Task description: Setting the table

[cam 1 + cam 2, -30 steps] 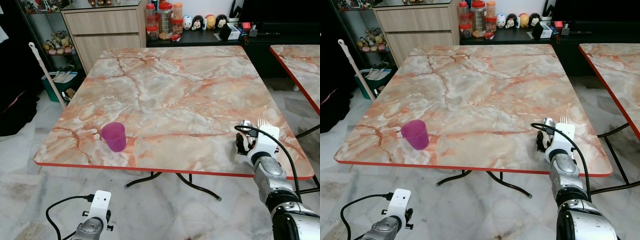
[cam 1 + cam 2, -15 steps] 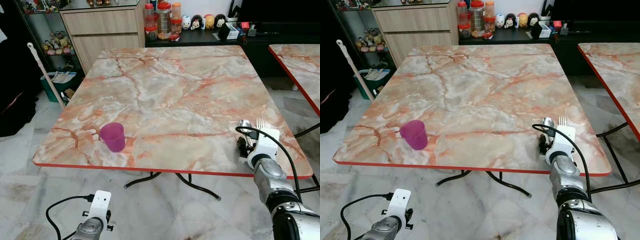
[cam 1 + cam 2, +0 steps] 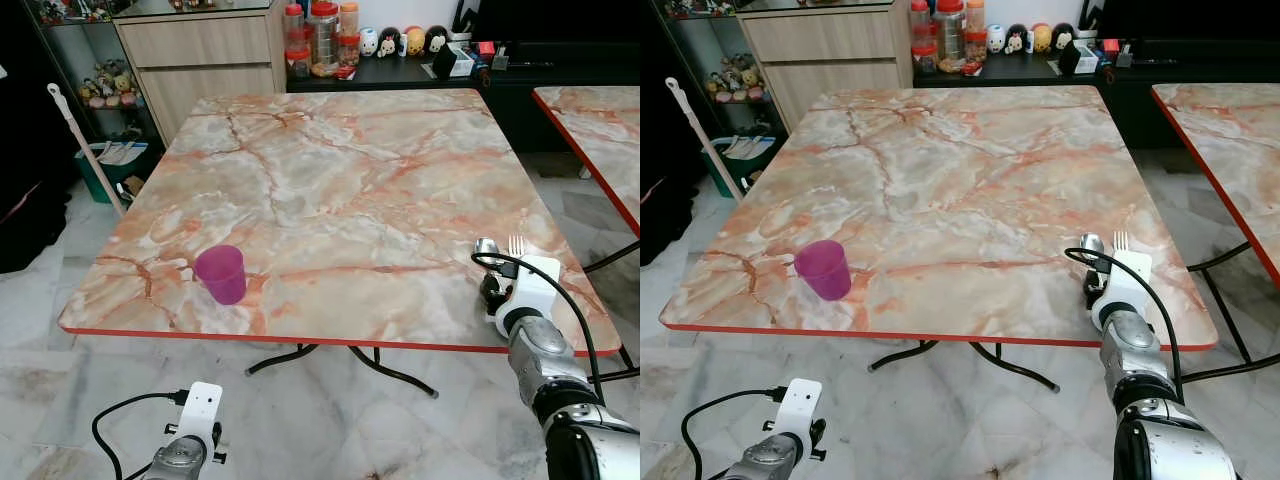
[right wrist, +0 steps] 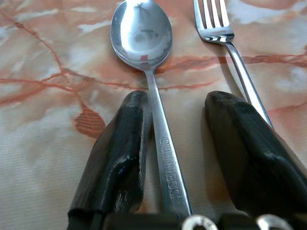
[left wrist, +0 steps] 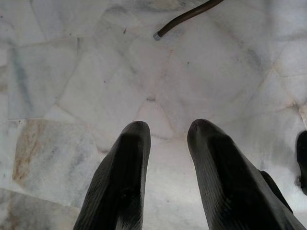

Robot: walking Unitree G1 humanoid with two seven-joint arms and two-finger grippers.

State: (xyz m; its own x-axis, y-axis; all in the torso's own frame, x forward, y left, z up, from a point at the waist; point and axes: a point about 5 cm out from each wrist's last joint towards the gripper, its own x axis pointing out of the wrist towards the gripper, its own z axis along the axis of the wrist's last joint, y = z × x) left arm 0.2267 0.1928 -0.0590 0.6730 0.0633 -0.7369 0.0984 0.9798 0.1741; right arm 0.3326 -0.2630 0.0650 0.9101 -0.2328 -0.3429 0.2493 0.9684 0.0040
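Note:
I expect the silver fork (image 3: 516,245) to stay behind when I lift the silver spoon, because only the spoon's handle (image 4: 165,143) is between my right gripper's fingers.
A silver spoon (image 4: 141,33) and a silver fork (image 4: 213,19) lie side by side on the marble table (image 3: 350,170), near its front right corner. My right gripper (image 4: 180,103) is partly open on the table there. The spoon's handle runs between its fingers, and the fork's handle passes under the outer finger (image 4: 244,153). In the left eye view that gripper (image 3: 497,290) sits just in front of the spoon (image 3: 487,245) and fork (image 3: 517,244). A purple cup (image 3: 221,274) stands upright near the front left edge. My left gripper (image 5: 168,132) hangs open over the floor, below the table.
A second marble table (image 3: 600,130) stands close on the right with a narrow gap between. A cabinet with jars (image 3: 320,40) and a dark counter line the back wall. A mop handle (image 3: 85,150) leans at the left. Black table legs (image 3: 330,360) cross the tiled floor.
The whole picture has shifted slightly, so the camera moved. My right gripper is closing on the spoon's handle. The cup and the left arm are where they were.

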